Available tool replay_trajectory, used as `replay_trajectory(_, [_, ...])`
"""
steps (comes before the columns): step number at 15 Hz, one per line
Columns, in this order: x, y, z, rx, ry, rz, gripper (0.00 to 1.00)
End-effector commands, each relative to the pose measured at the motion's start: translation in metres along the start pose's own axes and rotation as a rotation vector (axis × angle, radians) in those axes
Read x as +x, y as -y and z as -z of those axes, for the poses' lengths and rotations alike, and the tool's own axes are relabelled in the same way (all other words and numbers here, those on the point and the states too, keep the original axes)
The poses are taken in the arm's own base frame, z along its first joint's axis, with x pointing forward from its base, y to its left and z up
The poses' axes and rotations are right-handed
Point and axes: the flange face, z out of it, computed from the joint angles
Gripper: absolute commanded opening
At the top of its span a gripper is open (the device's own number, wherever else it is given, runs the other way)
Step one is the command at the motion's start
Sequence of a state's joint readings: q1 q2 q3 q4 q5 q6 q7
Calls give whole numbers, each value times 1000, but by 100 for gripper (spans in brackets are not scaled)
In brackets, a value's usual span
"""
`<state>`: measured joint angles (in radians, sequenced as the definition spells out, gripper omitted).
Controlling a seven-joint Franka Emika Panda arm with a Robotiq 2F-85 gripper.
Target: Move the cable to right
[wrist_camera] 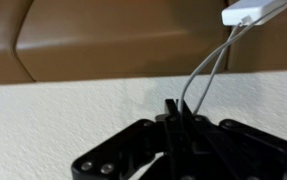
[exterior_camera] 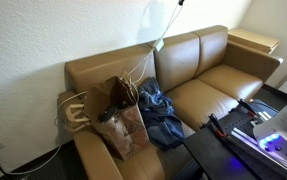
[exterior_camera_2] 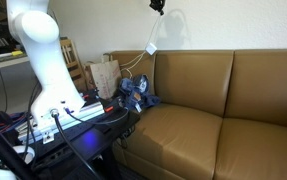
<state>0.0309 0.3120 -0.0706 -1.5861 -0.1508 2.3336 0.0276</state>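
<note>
My gripper is lowering the cable, and the plug block hangs clear of the blue cloth. It should go on moving down toward the open sofa seat until the block rests there.
My gripper is shut on the cable, and two thin white strands run from between the jaws up to the white plug block. In both exterior views the gripper hangs high above the sofa by the wall. The cable loops down from it. The plug block dangles in the air, and the rest of the cord trails down toward the brown paper bag.
A brown paper bag with rope handles and a heap of blue cloth lie at one end of the tan sofa. A dark cord runs from a wall outlet. The white robot base stands on a cluttered stand.
</note>
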Motion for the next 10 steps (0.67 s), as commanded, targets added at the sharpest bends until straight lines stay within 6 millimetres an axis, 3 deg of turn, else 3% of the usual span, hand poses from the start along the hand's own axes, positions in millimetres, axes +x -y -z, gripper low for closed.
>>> replay_trajectory(1, [-48,-78,-40,9,90,-193,1])
replay_trajectory(5, [-115,-153,-121,70,208,-407,1])
replay_trajectory(7, [-151,-178,-167,89,276,-469,1])
replay_trajectory(10, [-209,-196,-242,83,415,-502,1])
